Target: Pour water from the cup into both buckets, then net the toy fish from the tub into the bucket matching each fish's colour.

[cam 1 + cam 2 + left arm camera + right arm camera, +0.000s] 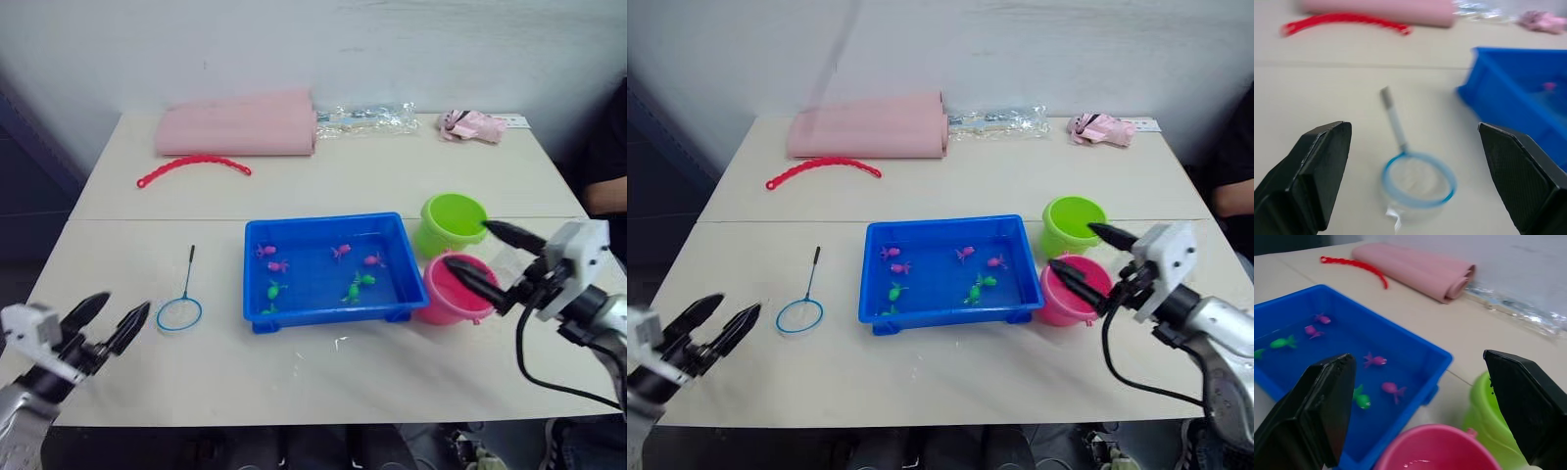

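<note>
My gripper will scoop pink toy fish out, and the green toy fish (353,293) will drift about because they lie loose at odd angles in the tub's open water (318,266).
The blue tub (323,219) sits mid-table holding water and several toy fish, pink ones (341,252) and green ones (275,290). Right of it stand the lime green bucket (451,223) and, nearer, the pink bucket (449,292). My right gripper (468,245) hovers open just over and right of the buckets, holding nothing. A faint see-through shape (507,262) behind its fingers may be the cup. The net (179,313) lies flat left of the tub, handle pointing away. My left gripper (120,308) is open, low, a little left of the hoop (1419,178).
At the back of the table lie a rolled pink mat (238,124), a red beaded strip (193,164), a clear plastic bag (367,119) and a small pink item (472,124). A person's arm (607,191) shows at the right edge.
</note>
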`<state>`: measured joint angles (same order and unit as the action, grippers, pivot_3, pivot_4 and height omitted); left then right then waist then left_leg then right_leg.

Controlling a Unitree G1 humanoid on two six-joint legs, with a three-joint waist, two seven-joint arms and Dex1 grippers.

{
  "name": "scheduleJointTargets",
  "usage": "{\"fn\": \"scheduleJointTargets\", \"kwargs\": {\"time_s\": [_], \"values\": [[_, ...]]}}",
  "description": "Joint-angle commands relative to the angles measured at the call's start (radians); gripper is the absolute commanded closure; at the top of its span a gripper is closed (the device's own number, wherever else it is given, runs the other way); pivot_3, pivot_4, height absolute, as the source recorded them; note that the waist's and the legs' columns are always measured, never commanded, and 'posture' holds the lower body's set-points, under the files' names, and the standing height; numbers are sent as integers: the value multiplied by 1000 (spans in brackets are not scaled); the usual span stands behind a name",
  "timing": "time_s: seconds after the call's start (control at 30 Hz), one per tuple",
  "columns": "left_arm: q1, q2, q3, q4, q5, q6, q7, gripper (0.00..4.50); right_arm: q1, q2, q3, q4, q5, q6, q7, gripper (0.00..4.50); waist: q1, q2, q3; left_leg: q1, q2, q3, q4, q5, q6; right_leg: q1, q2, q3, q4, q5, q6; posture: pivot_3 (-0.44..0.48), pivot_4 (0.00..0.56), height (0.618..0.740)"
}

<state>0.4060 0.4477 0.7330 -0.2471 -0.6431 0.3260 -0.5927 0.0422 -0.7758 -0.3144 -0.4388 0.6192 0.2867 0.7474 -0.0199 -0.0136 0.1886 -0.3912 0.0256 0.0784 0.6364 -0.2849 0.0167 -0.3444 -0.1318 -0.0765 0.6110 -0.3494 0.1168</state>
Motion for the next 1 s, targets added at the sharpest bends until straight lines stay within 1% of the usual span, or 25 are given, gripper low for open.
{"fn": "scheduleJointTargets", "kwargs": {"time_s": [0.03,0.07,0.13,0.17,0.23,0.3,0.37,0.5,0.57,0.6,0.67,0.7,0.77,0.9,1.0], "values": [[80,-29,69,9,25,-20,56,0,-8,18,10,9,-50,-124,83,66,5,0,0,0,0,0,0,0,0,0,0,0,0,0,0,0,150,740],[98,-34,70,10,33,-18,68,0,-5,27,12,16,-58,-152,100,66,9,-1,0,0,0,0,0,0,-1,0,0,0,0,0,0,0,150,740],[122,-49,69,-7,36,-15,88,0,39,33,22,20,-66,-245,204,66,20,-1,0,0,1,0,0,-1,-2,0,0,0,-1,0,0,0,150,740],[126,-52,67,-12,34,-15,93,0,51,35,24,23,-69,-272,234,66,24,-2,1,0,1,0,0,-4,-6,0,0,0,-1,0,-1,0,150,740],[111,-41,40,-42,67,23,161,0,89,35,26,18,-48,-299,301,66,36,-2,1,0,1,-1,0,-4,-7,0,0,0,-2,0,-1,0,150,740],[78,-21,8,-78,90,97,240,0,109,42,22,13,-29,-304,325,66,41,-2,1,0,1,0,0,-4,-7,0,0,0,-2,0,-1,0,150,740],[22,14,-37,-132,39,208,265,0,111,54,18,5,-24,-306,319,66,45,-2,0,1,1,0,0,-4,-7,0,0,0,-2,0,-2,0,150,740],[-177,97,-143,-184,35,414,369,0,118,50,40,-46,-8,-282,323,66,44,-2,0,1,2,-1,0,-3,-8,0,0,0,-1,1,-3,0,150,740],[-293,131,-202,-153,53,512,414,0,118,50,46,-57,-12,-277,319,66,41,-2,0,1,2,-1,0,-3,-9,0,1,0,0,1,-3,0,150,740],[-362,138,-238,-120,72,554,441,0,117,49,49,-61,-14,-277,319,66,40,-2,0,1,2,-1,0,-1,-11,0,1,0,0,1,-3,0,150,740],[-479,144,-304,-46,111,610,479,0,113,50,51,-67,-18,-277,314,66,37,-2,0,1,2,0,-1,3,-10,0,3,0,0,1,-3,0,150,740],[-527,145,-332,-9,130,629,491,0,110,51,51,-70,-20,-277,309,66,37,-2,0,1,2,0,-2,4,-10,0,3,-1,0,1,-3,0,150,740],[-620,154,-409,82,156,673,470,0,99,54,53,-72,-28,-278,296,66,36,-3,0,2,2,3,-2,4,-10,-2,5,-4,2,1,-2,0,150,740],[-738,156,-515,223,221,689,445,0,68,53,52,-70,-53,-285,270,66,40,-4,1,1,3,9,-1,4,-10,-7,12,0,9,1,-2,0,150,740],[-779,161,-560,291,259,675,420,0,57,45,37,-68,-53,-280,260,66,40,-6,1,0,4,12,-1,5,-10,-11,13,4,12,1,-2,0,150,740]]}}
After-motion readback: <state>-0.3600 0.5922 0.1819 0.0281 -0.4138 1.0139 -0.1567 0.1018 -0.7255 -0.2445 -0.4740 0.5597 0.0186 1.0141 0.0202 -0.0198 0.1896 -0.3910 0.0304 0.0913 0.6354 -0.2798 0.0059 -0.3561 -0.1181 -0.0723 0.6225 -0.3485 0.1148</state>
